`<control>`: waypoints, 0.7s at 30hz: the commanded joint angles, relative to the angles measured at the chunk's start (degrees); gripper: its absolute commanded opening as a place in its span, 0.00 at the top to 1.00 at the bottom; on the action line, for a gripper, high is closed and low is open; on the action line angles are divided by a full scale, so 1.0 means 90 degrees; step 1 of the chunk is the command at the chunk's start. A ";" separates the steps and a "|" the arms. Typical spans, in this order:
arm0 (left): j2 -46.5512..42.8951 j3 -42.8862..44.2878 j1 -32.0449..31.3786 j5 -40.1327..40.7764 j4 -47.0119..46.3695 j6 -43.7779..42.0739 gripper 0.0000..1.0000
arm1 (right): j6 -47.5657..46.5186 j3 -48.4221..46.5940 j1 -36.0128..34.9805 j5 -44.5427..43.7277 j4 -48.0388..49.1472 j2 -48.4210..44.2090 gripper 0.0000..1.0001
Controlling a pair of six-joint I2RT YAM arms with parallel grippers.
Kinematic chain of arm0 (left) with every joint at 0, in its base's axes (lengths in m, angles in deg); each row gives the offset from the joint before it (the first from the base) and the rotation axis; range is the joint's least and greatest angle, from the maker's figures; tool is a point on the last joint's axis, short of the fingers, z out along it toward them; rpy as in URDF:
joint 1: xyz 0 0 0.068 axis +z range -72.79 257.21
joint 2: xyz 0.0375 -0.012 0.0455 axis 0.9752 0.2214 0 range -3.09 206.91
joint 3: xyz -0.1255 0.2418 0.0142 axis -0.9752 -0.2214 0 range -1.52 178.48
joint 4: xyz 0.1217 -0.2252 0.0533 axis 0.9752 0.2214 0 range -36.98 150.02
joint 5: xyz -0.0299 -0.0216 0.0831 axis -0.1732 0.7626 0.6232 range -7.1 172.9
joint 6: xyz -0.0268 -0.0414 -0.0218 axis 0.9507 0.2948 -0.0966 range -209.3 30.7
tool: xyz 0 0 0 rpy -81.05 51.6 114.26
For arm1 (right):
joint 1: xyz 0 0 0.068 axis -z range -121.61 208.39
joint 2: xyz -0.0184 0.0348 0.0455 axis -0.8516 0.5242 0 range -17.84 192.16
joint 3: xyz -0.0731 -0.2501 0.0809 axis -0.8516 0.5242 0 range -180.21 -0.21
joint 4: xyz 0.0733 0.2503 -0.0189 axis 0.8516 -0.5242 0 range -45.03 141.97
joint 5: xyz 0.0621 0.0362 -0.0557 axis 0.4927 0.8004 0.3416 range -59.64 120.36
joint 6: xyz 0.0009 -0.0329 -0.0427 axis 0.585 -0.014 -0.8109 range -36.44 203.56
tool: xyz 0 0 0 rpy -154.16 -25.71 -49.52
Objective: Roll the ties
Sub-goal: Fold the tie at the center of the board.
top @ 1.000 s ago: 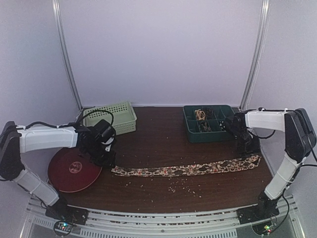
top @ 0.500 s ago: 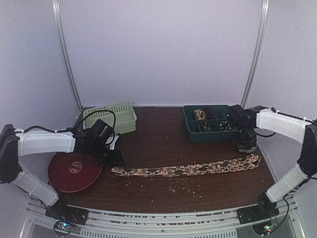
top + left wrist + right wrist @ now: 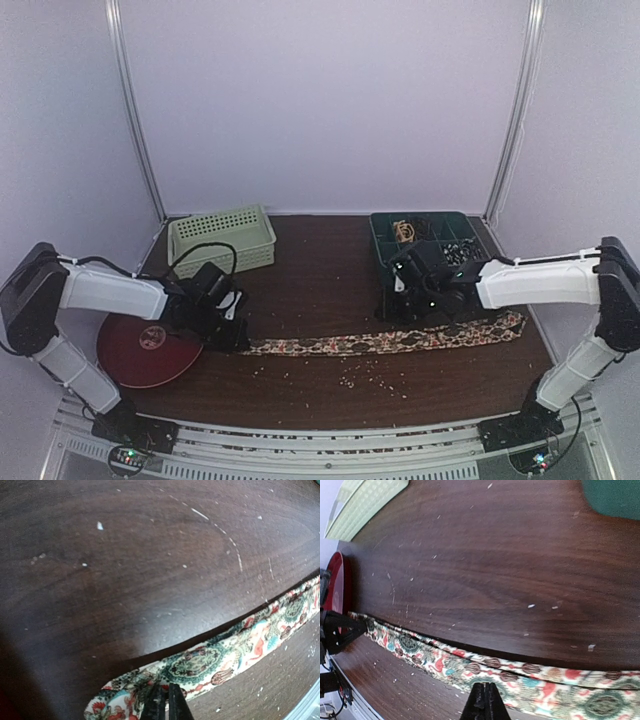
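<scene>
My left gripper is holding the tie's puckered end (image 3: 117, 695), but my right gripper is far along the tie's middle. Next, my right gripper moves back to the tie (image 3: 280, 347) next to that end.
One patterned tie (image 3: 380, 342) lies flat across the dark table, running left to right. My left gripper (image 3: 238, 335) is at its left end. In the left wrist view the gripper (image 3: 165, 700) has its jaws pinched almost together on the puckered cloth of the tie (image 3: 225, 655) near its rounded tip. My right gripper (image 3: 398, 312) hangs over the tie's middle-right stretch. In the right wrist view that gripper (image 3: 486, 695) is shut, its tips over the near edge of the tie (image 3: 520, 672). Whether cloth is caught there is unclear.
A red plate (image 3: 148, 345) lies left of the tie, under the left arm. A pale green basket (image 3: 222, 238) stands at the back left, and a dark green compartment tray (image 3: 420, 245) at the back right. Pale crumbs (image 3: 370, 375) dot the table in front of the tie.
The left gripper slid right off the plate onto the tie's left end and closed. The right arm swung left from the tie's right end towards its middle and shut its jaws.
</scene>
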 commanded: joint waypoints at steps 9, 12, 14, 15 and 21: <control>-0.0814 0.0045 0.0041 0.0796 0.0525 0.0331 0.87 | 0.0161 -0.0541 -0.0696 0.0095 0.1327 0.1851 1.00; -0.0804 0.0003 0.0043 0.0764 0.0570 0.0341 0.89 | 0.0119 -0.0513 -0.0693 -0.0171 0.1050 0.2002 1.00; -0.0865 0.0052 0.0046 0.0735 0.0594 0.0326 0.90 | 0.0114 -0.0387 -0.0686 -0.0251 0.1003 0.2003 1.00; -0.0912 0.0094 0.0049 0.0666 0.0593 0.0268 0.90 | 0.0125 -0.0293 -0.0690 -0.0265 0.1006 0.1995 1.00; -0.1187 0.0281 0.0041 -0.0175 0.0466 0.0036 0.91 | 0.0155 0.0217 -0.0655 -0.0515 0.0861 0.1683 1.00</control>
